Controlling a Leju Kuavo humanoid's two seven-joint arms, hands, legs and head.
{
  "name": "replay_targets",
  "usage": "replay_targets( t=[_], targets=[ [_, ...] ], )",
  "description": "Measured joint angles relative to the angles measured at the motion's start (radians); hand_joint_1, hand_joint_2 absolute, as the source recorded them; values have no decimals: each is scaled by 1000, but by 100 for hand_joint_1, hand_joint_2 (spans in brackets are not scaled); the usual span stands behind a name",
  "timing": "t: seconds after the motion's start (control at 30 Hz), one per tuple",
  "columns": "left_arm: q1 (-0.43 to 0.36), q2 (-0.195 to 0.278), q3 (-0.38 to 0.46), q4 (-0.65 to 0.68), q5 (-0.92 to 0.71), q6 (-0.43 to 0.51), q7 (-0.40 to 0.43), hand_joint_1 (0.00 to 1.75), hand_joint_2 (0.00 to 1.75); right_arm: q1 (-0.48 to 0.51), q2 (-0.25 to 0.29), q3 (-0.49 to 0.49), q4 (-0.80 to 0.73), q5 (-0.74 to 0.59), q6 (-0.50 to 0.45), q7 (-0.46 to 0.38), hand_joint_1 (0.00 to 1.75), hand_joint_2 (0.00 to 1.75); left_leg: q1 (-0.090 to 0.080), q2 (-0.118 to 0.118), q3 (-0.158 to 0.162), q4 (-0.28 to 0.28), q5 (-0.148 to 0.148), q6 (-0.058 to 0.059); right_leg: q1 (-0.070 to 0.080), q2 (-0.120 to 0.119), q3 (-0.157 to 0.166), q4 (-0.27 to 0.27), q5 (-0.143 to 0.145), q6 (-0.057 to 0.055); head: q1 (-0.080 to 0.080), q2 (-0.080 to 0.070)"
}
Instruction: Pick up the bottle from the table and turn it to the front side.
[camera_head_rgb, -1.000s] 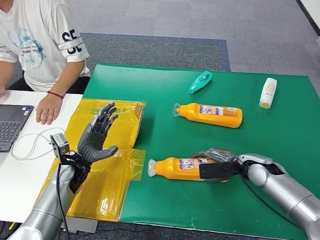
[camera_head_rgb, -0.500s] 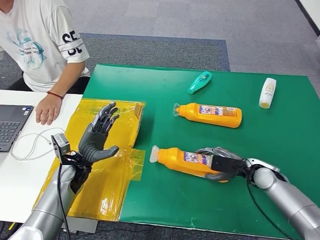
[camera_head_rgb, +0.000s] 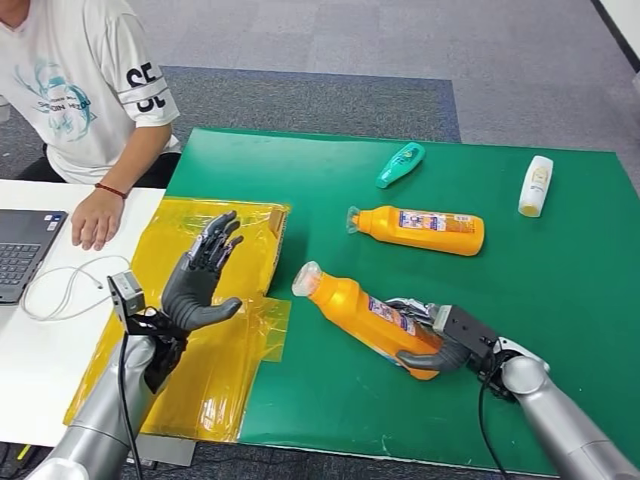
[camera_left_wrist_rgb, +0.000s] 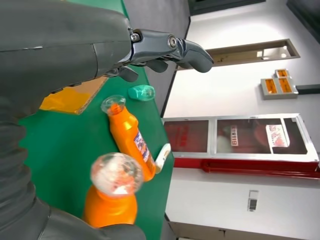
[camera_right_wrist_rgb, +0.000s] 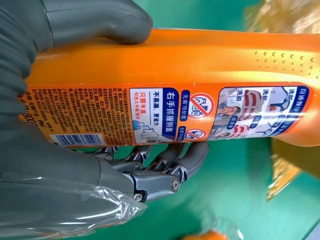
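My gripper is going to turn the orange bottle (camera_head_rgb: 343, 303) while the printed back label (camera_head_rgb: 390, 314) faces up. The bottle will then show a blue and white front label, which is hidden underneath now.
My right hand (camera_head_rgb: 426, 340) grips the base end of an orange bottle (camera_head_rgb: 361, 313) with a clear cap (camera_head_rgb: 305, 279). The bottle is tilted, cap end raised toward the left, over the green mat (camera_head_rgb: 528, 280). The right wrist view has its printed back label (camera_right_wrist_rgb: 158, 112) facing the camera, with my thumb (camera_right_wrist_rgb: 94, 20) on one side and fingers (camera_right_wrist_rgb: 166, 160) on the other. My left hand (camera_head_rgb: 198, 280) is raised over the yellow plastic wrap (camera_head_rgb: 226, 360), fingers spread, holding nothing. In the left wrist view the held bottle (camera_left_wrist_rgb: 111, 200) points cap-first at the camera.
A second orange bottle (camera_head_rgb: 419, 229) lies on the mat behind the held one. A teal tube (camera_head_rgb: 400, 164) and a white bottle (camera_head_rgb: 536, 185) lie farther back. A person in a white shirt (camera_head_rgb: 75, 80) sits at the left by a laptop (camera_head_rgb: 23, 250) and cable.
My right hand has lifted the orange bottle off the mat and swung its cap end up and away from me. The left hand stayed raised, nearly still.
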Motion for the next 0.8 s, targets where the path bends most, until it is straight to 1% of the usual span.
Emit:
replay_targets(
  t=[0.1,0.2,0.5,0.73,0.8],
  targets=[
    [9,-1,-2,0,-2,1,0,0,175,32,28,-42,-2,-25,21,-10,175,175,0,0,0,0,0,0,0,0,0,0,0,0,0,0],
    [15,-2,-2,0,-3,1,0,0,175,48,45,-65,-4,-29,25,-12,175,175,0,0,0,0,0,0,0,0,0,0,0,0,0,0],
    [19,-3,-2,0,-5,8,0,0,175,66,67,-99,-5,-37,31,-11,175,175,0,0,0,0,0,0,0,0,0,0,0,0,0,0],
    [29,-4,-9,7,-12,11,0,0,175,93,109,-135,-13,-65,51,-3,175,175,0,0,-1,0,0,0,0,0,-1,0,0,0,0,0],
    [31,-5,-14,11,-6,-4,0,0,175,99,120,-143,-15,-67,55,-3,175,175,0,0,-2,0,0,0,0,0,-2,0,0,0,0,0]
  ],
)
